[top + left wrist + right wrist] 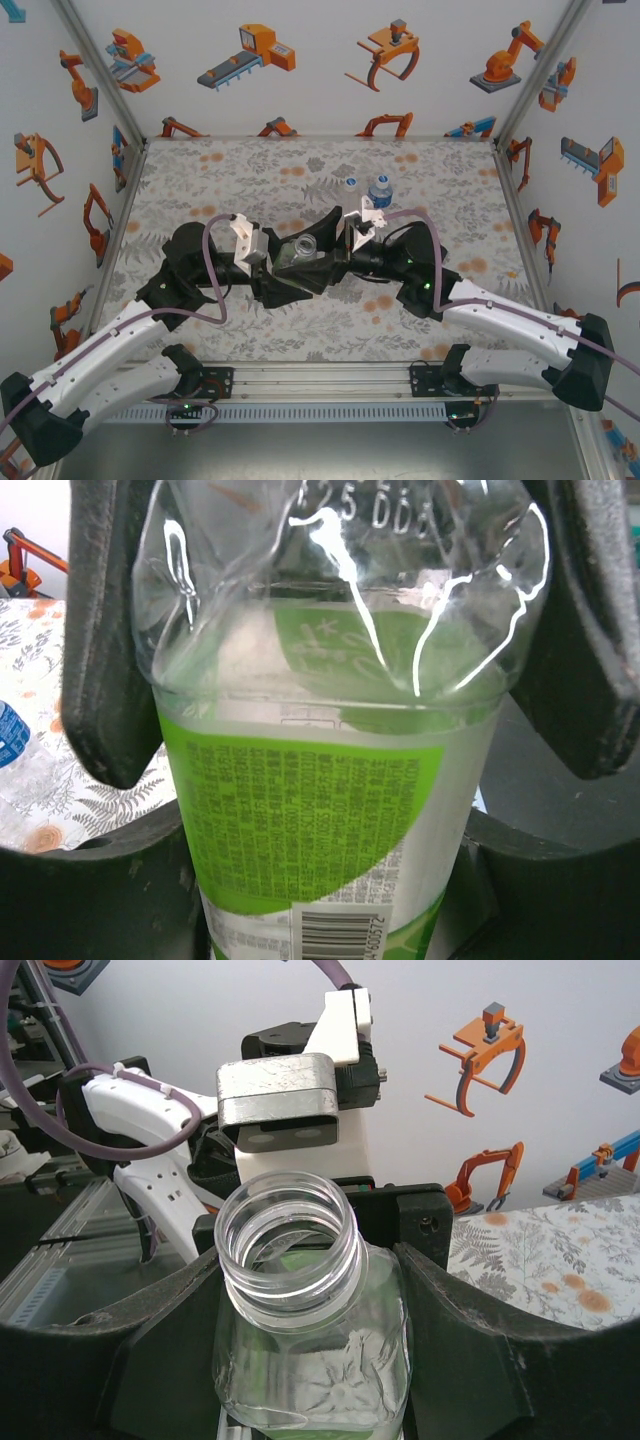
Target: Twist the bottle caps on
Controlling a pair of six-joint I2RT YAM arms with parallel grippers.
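The robot's right gripper is holding the bottle's shoulder [312, 1365] below the bottle's open neck, so it should let go and get the cap while the left gripper keeps hold of the bottle's body.
A clear bottle with a green label [305, 252] is held off the table between both grippers, its mouth open and without a cap. My left gripper [287, 266] is shut on its labelled body [320, 820], and its fingers [120, 890] press both sides. My right gripper [336, 260] is shut on the bottle's shoulder [310, 1380], just under the open threaded neck [288, 1235]. A clear bottle with a blue cap stands on the table behind them. Beside that bottle stands a bottle with a blue label [380, 191].
The table has a grey floral cloth [250, 170] with orange blotches. White walls printed with robot pictures close it in on three sides. A metal rail [320, 380] runs along the near edge between the arm bases.
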